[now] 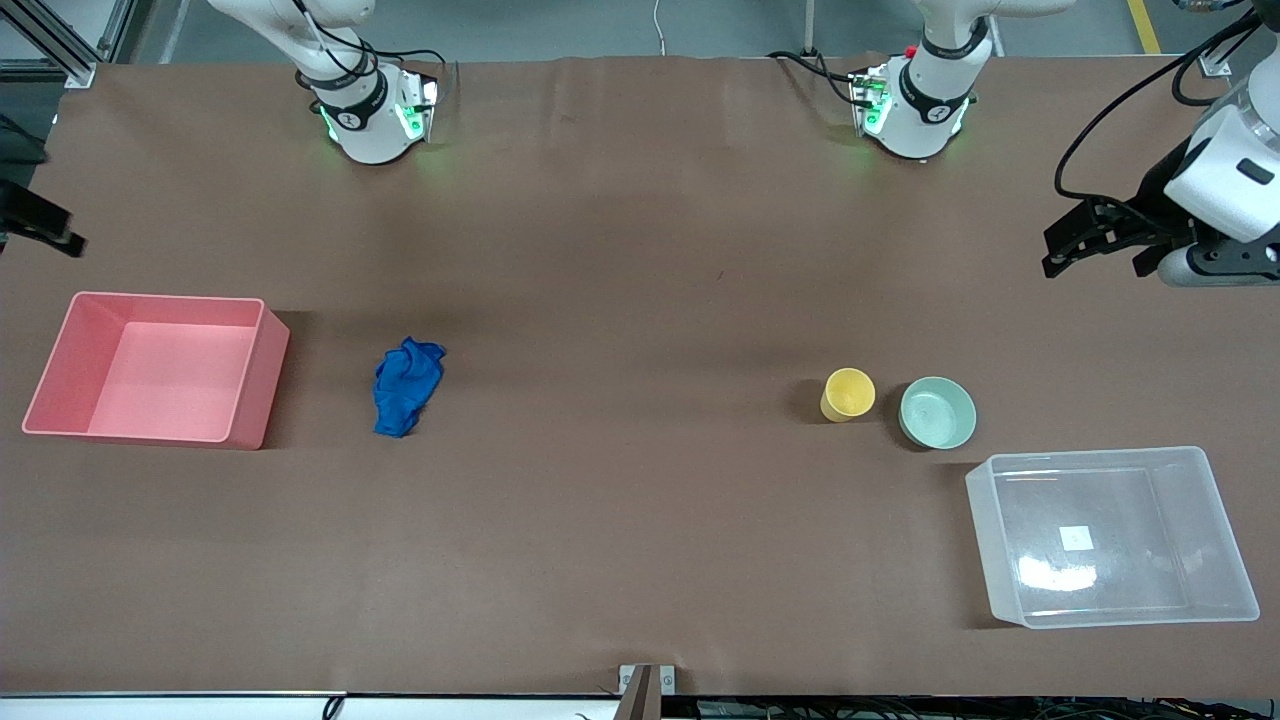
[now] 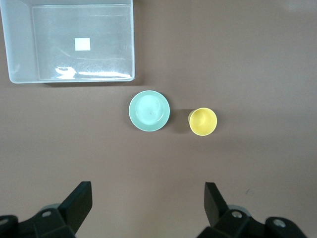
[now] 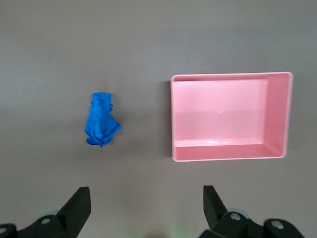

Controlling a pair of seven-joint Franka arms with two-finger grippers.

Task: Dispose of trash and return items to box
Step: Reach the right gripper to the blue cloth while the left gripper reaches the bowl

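I expect the blue cloth wad [image 1: 404, 403] to sag but stay bunched as I carry it to the pink bin, since the crumpled folds [image 1: 413, 367] lie gathered close together.
The blue cloth wad [image 1: 407, 386] lies on the brown table beside the pink bin, toward the right arm's end; it also shows in the right wrist view [image 3: 101, 126]. The yellow cup [image 1: 848, 393] and the mint-green bowl [image 1: 937, 412] stand side by side, a little farther from the front camera than the clear box [image 1: 1110, 535], which has nothing in it. The left wrist view shows the cup [image 2: 202, 121], bowl [image 2: 149, 110] and box [image 2: 15, 44]. My left gripper [image 1: 1095, 262] [image 2: 148, 198] hangs open and high. My right gripper [image 1: 45, 225] [image 3: 146, 201] is open, high, mostly cut off in the front view.
The opaque pink bin [image 1: 255, 385] stands at the right arm's end and holds nothing; it also shows in the right wrist view [image 3: 280, 116]. Both arm bases stand along the table's edge farthest from the front camera. Brown paper covers the table.
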